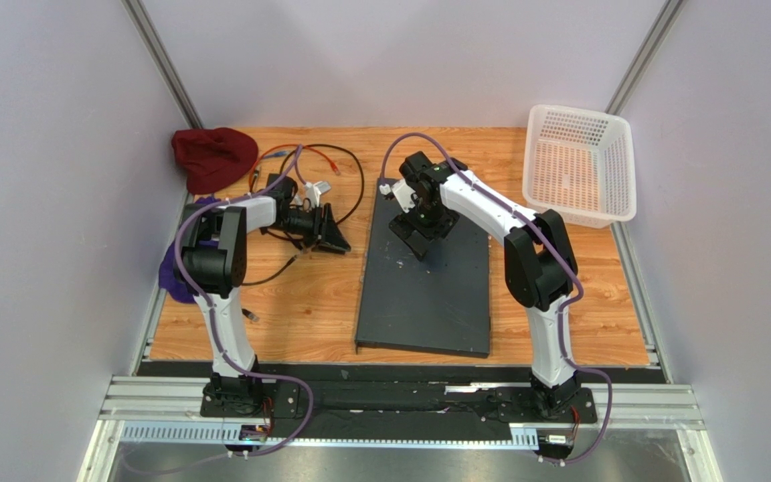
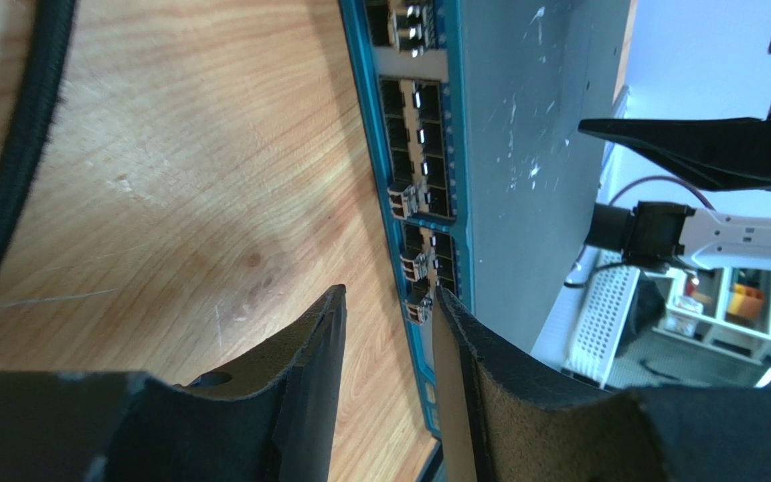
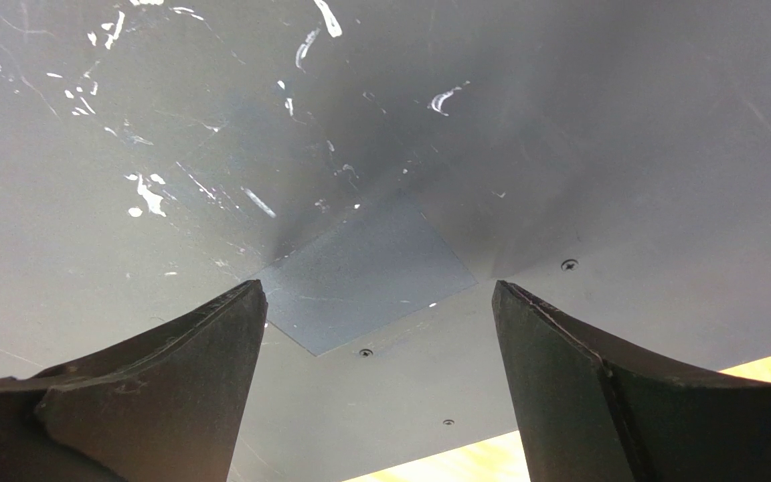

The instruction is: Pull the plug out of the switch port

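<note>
The plug (image 2: pixel 419 307) nearest my open fingers juts from the port face, so my left gripper keeps moving toward its metal end (image 2: pixel 416 312) until both fingers straddle it.
The switch (image 1: pixel 425 286) is a dark grey slab with whitish scuffs in the middle of the table. Its port face (image 2: pixel 430 151) has blue trim and rows of ports, and faces my left gripper. Small metal-cased plugs sit in a few ports. One plug (image 2: pixel 419 307) lies just past my left gripper's (image 2: pixel 390 301) tips, close to the right finger (image 2: pixel 480 362). That gripper is open and holds nothing; it also shows in the top view (image 1: pixel 334 233). My right gripper (image 3: pixel 379 291) is open and points down close over the switch's top (image 3: pixel 359 151), near its far end (image 1: pixel 422 236).
A white mesh basket (image 1: pixel 579 166) stands at the back right. A dark red cloth (image 1: pixel 214 156) lies at the back left, a purple cloth (image 1: pixel 173 271) by the left arm. Black and orange cables (image 1: pixel 334 161) loop behind the left gripper. A black cable (image 2: pixel 17 151) crosses the wood.
</note>
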### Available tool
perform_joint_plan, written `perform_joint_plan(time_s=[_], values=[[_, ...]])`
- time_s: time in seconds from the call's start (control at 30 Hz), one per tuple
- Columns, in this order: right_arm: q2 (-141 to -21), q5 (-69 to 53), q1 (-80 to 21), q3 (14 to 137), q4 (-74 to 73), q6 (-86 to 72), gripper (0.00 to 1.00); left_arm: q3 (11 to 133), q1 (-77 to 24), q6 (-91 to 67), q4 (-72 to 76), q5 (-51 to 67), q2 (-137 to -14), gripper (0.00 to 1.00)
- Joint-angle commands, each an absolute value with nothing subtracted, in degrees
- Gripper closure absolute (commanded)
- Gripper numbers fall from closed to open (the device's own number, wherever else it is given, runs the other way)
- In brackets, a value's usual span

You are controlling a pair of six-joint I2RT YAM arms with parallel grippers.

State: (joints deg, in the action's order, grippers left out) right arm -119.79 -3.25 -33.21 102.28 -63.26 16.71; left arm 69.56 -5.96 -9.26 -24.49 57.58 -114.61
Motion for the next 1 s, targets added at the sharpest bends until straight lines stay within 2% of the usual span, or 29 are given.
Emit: perform_joint_plan(time_s=[0.0, 0.2, 0.8, 0.97], values=[[-116.5, -2.6, -33.8, 102.8, -62.7, 16.1, 0.12, 71.5, -7.1, -6.9, -26.4, 61.8, -115.9, 0.55], [-116.8, -3.0, -33.8, 102.8, -62.6, 16.1, 0.12, 73.1, -9.0, -2.9, -33.0, 63.0, -119.2, 0.55], [-118.5, -5.0, -33.8, 104.2, -62.9, 15.6, 0.12, 70.3, -13.6, -0.9, -36.5, 61.9, -121.6, 0.55], [-118.7, -5.1, -33.7, 104.2, -63.0, 15.8, 0.12, 70.3, -14.1, -0.6, -36.7, 63.4, -122.9, 0.58]])
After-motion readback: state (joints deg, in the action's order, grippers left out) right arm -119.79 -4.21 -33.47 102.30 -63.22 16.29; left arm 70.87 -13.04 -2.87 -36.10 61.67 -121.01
